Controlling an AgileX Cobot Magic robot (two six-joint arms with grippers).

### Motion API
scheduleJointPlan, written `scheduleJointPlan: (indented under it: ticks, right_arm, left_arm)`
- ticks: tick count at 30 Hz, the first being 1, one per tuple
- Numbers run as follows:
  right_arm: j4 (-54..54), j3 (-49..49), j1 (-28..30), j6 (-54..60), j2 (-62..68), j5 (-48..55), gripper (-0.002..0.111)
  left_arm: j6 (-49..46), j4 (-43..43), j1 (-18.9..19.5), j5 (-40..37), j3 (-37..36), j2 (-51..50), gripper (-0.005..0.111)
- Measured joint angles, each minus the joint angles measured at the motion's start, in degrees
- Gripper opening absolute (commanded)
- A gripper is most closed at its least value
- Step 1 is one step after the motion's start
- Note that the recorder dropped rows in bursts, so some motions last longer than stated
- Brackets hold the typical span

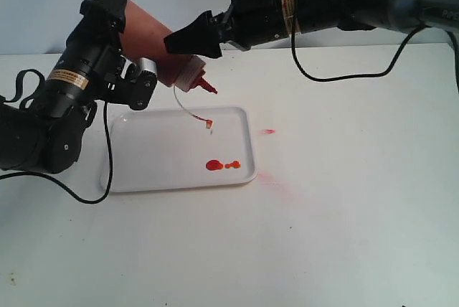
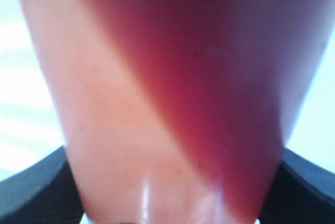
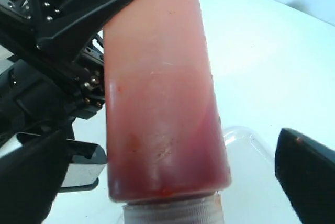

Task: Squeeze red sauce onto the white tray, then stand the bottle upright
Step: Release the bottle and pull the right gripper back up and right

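Note:
My gripper will turn the bottle upright, and the tethered cap [image 1: 209,123] will then stand up next to the bottle's nozzle, because the thin strap [image 1: 185,108] curves outward from the bottle's neck.
The bottle [image 1: 154,41] [image 2: 172,93] [image 3: 162,103] hangs tilted above the far left of the white tray [image 1: 158,156] [image 3: 246,140], its red nozzle [image 1: 206,86] pointing down at the tray. My left gripper [image 1: 129,38] [image 2: 170,192] is shut on the bottle's body, a black finger [image 2: 31,192] pressed against each side. Nearer the neck my right gripper [image 1: 188,47] [image 3: 167,182] straddles the bottle, open, with a clear gap to its finger [image 3: 306,171]. The tethered cap [image 1: 209,123] dangles over the tray. Two drops of red sauce [image 1: 214,166] lie near the tray's front right.
Faint red smears [image 1: 268,131] [image 1: 269,176] mark the white table [image 1: 344,235] just right of the tray. A black cable [image 1: 107,149] hangs from the left arm beside the tray's left edge, and another [image 1: 337,76] loops under the right arm.

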State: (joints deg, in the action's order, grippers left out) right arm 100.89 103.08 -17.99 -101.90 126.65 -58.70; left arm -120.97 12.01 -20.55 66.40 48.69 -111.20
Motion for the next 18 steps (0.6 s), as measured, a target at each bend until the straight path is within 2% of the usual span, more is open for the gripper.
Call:
scheduleJointPlan:
  ticks: [10,18]
  right_arm:
    - [-0.2,0.0,0.37,-0.15,-0.65,-2.03,0.105]
    - [-0.25,0.0,4.83,-3.85,-2.29,-3.8,0.105]
  left_arm:
    - [0.0,1.83,0.0,-0.36,0.0,0.0,0.0]
    - [0.57,5.7,0.0,-0.55,0.0,0.0,0.0]
